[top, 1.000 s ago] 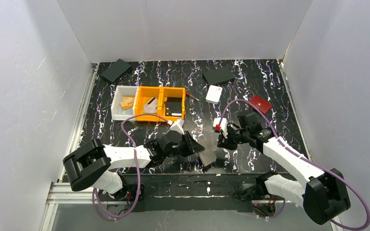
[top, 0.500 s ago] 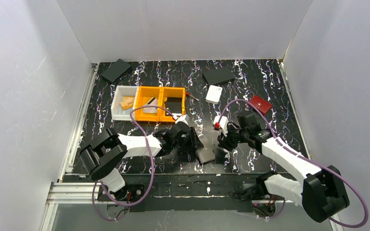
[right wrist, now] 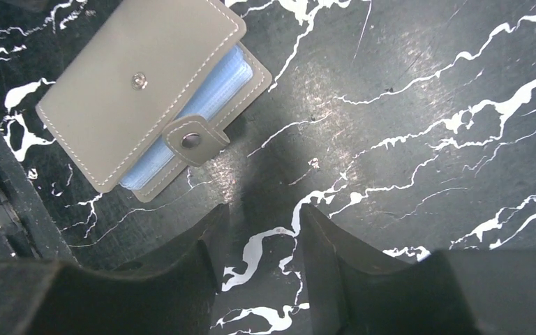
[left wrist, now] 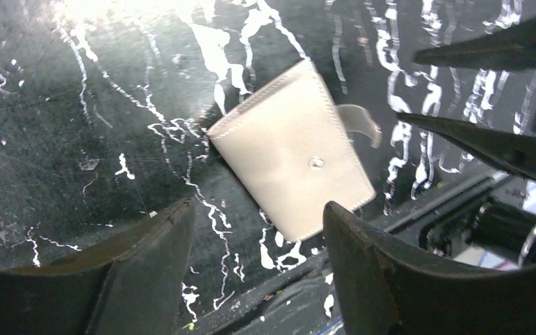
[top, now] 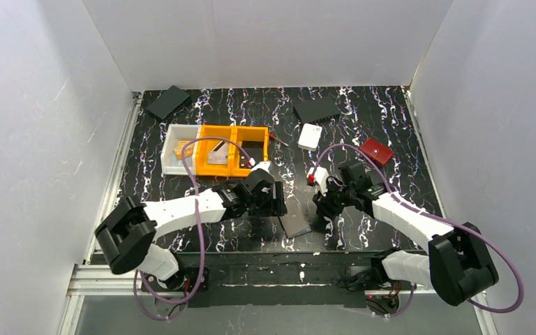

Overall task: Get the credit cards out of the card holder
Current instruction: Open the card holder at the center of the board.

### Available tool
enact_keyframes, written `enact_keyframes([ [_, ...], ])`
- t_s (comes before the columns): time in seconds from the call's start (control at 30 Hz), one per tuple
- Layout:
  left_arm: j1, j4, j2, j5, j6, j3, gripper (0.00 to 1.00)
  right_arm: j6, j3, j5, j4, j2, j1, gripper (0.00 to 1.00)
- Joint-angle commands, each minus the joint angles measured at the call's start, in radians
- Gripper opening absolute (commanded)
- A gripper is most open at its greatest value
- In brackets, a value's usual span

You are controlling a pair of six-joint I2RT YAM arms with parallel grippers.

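Note:
The card holder's cover opens on the strap side [right wrist: 195, 140], away from the robot's left gripper, so that gripper should reach over and raise the cover's loose edge [right wrist: 172, 106].
The card holder [top: 295, 225] lies shut and flat near the table's front edge, a taupe wallet with a snap stud [left wrist: 293, 157]. In the right wrist view its strap [right wrist: 192, 139] hangs loose, and the pale blue plastic card sleeves [right wrist: 216, 87] show between the covers [right wrist: 132, 84]. My left gripper [top: 278, 200] hovers just left of the holder, jaws open and empty [left wrist: 258, 209]. My right gripper [top: 319, 204] stands just right of it, open over bare table [right wrist: 264, 213]. Neither gripper touches the holder.
Orange bins [top: 234, 150] and a white bin [top: 179, 157] with small items stand behind the left arm. A small white case [top: 310, 136] and a red wallet [top: 377, 150] lie at the back right. Two black flat pieces [top: 168, 101] [top: 316, 109] rest by the rear wall.
My left gripper has opened and drawn back from the card holder, which now lies flat. The right gripper has opened somewhat and shifted slightly left.

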Motion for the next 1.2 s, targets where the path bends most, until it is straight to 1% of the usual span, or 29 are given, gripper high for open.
enact_keyframes([
  [0.0, -0.012, 0.024, -0.106, 0.074, 0.071, -0.017, 0.8, 0.025, 0.054, -0.065, 0.0, -0.057, -0.02, 0.51],
  [0.03, -0.023, 0.021, -0.11, 0.076, 0.059, -0.011, 0.96, 0.031, 0.059, -0.079, -0.003, -0.06, -0.028, 0.52],
  [0.07, -0.035, 0.012, -0.108, 0.075, 0.05, 0.001, 0.98, 0.038, 0.063, -0.091, -0.007, -0.061, -0.038, 0.52],
  [0.1, -0.051, 0.003, -0.1, 0.099, 0.044, 0.018, 0.98, 0.045, 0.067, -0.103, -0.01, -0.062, -0.046, 0.52],
  [0.17, -0.093, -0.049, -0.075, 0.062, 0.033, 0.061, 0.98, 0.057, 0.074, -0.119, -0.014, -0.06, -0.066, 0.52],
  [0.37, -0.222, -0.315, 0.044, -0.2, -0.015, 0.247, 0.98, 0.098, 0.086, -0.11, -0.013, -0.069, -0.119, 0.53],
  [0.53, -0.24, -0.465, 0.178, -0.279, -0.101, 0.406, 0.98, 0.12, 0.094, -0.077, -0.011, -0.07, -0.156, 0.54],
  [0.63, -0.253, -0.585, 0.28, -0.327, -0.147, 0.535, 0.98, 0.122, 0.099, -0.076, -0.016, -0.065, -0.169, 0.54],
  [0.73, -0.265, -0.707, 0.388, -0.357, -0.161, 0.671, 0.96, 0.122, 0.103, -0.073, -0.018, -0.065, -0.175, 0.54],
  [0.83, -0.271, -0.788, 0.471, -0.369, -0.163, 0.772, 0.93, 0.122, 0.102, -0.071, -0.018, -0.064, -0.178, 0.54],
  [0.97, -0.272, -0.813, 0.517, -0.375, -0.168, 0.807, 0.87, 0.124, 0.102, -0.071, -0.018, -0.065, -0.181, 0.54],
  [1.03, -0.271, -0.824, 0.529, -0.377, -0.172, 0.813, 0.81, 0.123, 0.102, -0.072, -0.018, -0.066, -0.182, 0.54],
  [1.17, -0.272, -0.832, 0.533, -0.374, -0.173, 0.804, 0.73, 0.124, 0.102, -0.079, -0.019, -0.066, -0.184, 0.54],
])
